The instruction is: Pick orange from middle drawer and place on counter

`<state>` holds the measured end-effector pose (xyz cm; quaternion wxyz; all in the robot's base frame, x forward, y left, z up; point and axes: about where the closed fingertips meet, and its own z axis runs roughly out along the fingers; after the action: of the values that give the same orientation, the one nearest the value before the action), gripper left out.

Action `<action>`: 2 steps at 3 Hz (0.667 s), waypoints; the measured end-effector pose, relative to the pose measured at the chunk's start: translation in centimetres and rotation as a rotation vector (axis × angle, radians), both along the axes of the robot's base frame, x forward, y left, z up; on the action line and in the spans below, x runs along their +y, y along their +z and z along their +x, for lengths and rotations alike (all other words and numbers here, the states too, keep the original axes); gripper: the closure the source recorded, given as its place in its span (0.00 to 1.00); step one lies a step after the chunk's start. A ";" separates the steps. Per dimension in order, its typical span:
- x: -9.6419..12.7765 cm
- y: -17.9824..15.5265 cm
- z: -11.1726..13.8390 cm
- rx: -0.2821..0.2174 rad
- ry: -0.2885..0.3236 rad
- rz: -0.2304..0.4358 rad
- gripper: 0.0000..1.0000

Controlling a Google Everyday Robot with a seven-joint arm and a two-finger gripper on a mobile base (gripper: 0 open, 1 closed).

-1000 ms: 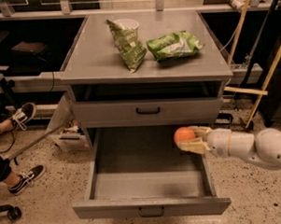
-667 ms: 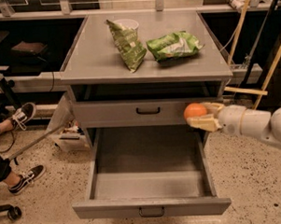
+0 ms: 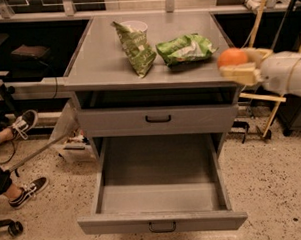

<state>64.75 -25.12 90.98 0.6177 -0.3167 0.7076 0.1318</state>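
The orange (image 3: 232, 57) is hanging past the counter's edge, at the same height as the flat green bag, so my gripper should lift it and swing in over the counter (image 3: 216, 40) before lowering it.
My gripper (image 3: 236, 63) is shut on the orange (image 3: 232, 57) and holds it at the right edge of the counter (image 3: 103, 64), at about the level of the top. The white arm reaches in from the right. The middle drawer (image 3: 161, 184) is pulled wide open below, and its grey inside holds nothing that I can see. The drawer above it (image 3: 158, 120) is closed.
Two green snack bags lie on the counter: one upright (image 3: 136, 48) near the middle, one flat (image 3: 186, 48) to its right, close to the orange. A white cup (image 3: 136, 26) stands behind them. A person's feet (image 3: 23, 125) are at the left. A wooden stand (image 3: 262, 97) is at the right.
The gripper has lifted the orange from over the open drawer up to the counter's right edge.
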 end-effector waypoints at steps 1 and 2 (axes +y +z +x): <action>0.6 9.6 -1.6 -0.116 -0.020 -0.015 1.00; 0.7 13.6 0.6 -0.136 -0.047 0.004 1.00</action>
<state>65.34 -24.45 104.56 0.6681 -0.3068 0.6709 0.0968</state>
